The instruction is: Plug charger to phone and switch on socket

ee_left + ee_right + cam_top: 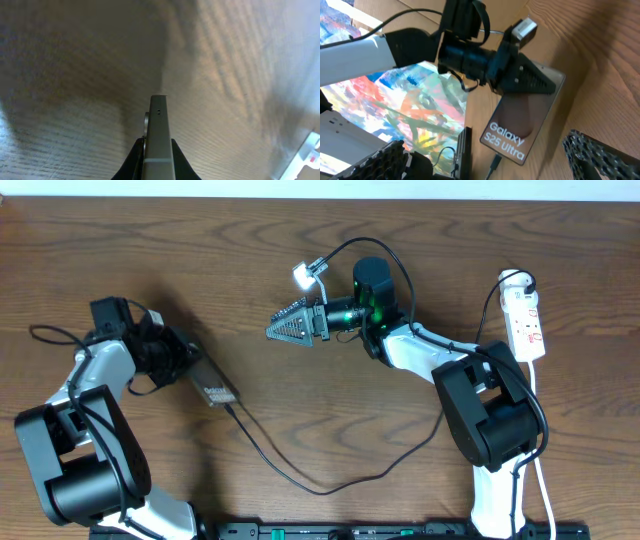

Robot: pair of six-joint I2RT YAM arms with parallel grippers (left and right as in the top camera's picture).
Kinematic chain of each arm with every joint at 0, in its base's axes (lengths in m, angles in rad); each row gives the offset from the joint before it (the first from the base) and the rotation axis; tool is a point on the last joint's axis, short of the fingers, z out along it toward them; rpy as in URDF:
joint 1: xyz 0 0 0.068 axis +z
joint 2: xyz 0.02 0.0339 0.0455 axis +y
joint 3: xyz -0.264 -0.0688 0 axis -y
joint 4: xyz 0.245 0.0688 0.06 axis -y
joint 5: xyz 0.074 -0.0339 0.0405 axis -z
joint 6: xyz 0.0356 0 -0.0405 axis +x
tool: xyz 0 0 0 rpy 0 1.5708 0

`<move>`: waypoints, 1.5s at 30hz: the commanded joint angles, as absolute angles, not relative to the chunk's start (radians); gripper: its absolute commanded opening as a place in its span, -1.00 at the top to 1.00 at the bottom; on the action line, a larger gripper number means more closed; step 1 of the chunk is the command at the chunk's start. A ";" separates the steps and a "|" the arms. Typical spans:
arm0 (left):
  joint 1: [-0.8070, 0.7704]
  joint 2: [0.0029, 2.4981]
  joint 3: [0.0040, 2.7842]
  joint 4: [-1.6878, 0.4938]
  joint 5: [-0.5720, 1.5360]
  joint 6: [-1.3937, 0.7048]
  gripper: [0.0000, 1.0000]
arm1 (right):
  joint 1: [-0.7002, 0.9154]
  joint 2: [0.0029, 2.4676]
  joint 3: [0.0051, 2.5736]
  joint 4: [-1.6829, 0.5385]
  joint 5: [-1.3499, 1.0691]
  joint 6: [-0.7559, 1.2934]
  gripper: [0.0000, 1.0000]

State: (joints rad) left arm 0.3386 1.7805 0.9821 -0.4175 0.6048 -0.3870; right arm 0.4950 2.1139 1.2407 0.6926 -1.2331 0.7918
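Note:
The charger connector is seated in the phone's lower edge [501, 155]. My left gripper should keep lowering the phone until it rests on the clear wood [238, 372], then let go.
The phone [215, 390] is a dark glossy slab held above the wooden table at the left. My left gripper [193, 368] is shut on its upper end. In the left wrist view the phone's thin grey edge [159, 120] runs out from between the closed jaws of the left gripper [159, 146]. In the right wrist view the phone [517, 127] shows white "Galaxy S25 Ultra" lettering. The charger connector [495, 162] sits against its lower edge, and the thin black cable [320, 490] loops across the table to the right. My right gripper [285, 327] hangs open at mid-table, away from the phone. The white socket [525, 320] lies at the far right.
The right arm's base [490, 420] stands at the front edge, in front of the socket, whose white cord [540, 470] runs down the right side. A black rail [330, 530] lines the front edge. The socket's corner [310, 155] shows low right in the left wrist view.

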 commanded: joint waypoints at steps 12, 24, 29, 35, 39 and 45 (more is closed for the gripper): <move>0.341 1.784 0.886 -0.353 0.582 -0.368 0.85 | 0.508 2.097 1.254 0.691 -1.233 0.768 -0.99; 0.341 1.784 0.886 -0.358 0.582 -0.356 0.85 | 0.511 2.097 1.254 0.691 -1.233 0.761 -0.98; 0.341 1.784 0.886 -0.362 0.582 -0.356 0.81 | 0.511 2.097 1.254 0.691 -1.233 0.761 -0.99; 0.341 1.784 0.886 -0.386 0.582 -0.355 0.66 | 0.511 2.097 1.254 0.691 -1.233 0.761 -0.98; 0.341 1.784 0.886 -0.388 0.582 -0.355 0.66 | 0.511 2.097 1.254 0.691 -1.234 0.761 -0.99; 0.341 1.784 0.886 -0.400 0.582 -0.355 0.66 | 0.511 2.097 1.254 0.691 -1.234 0.761 -0.99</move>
State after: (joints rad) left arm 0.3386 1.7805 0.8978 -0.3794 0.5972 -0.3622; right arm 0.5072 2.1139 1.2407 0.6922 -1.2335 0.7773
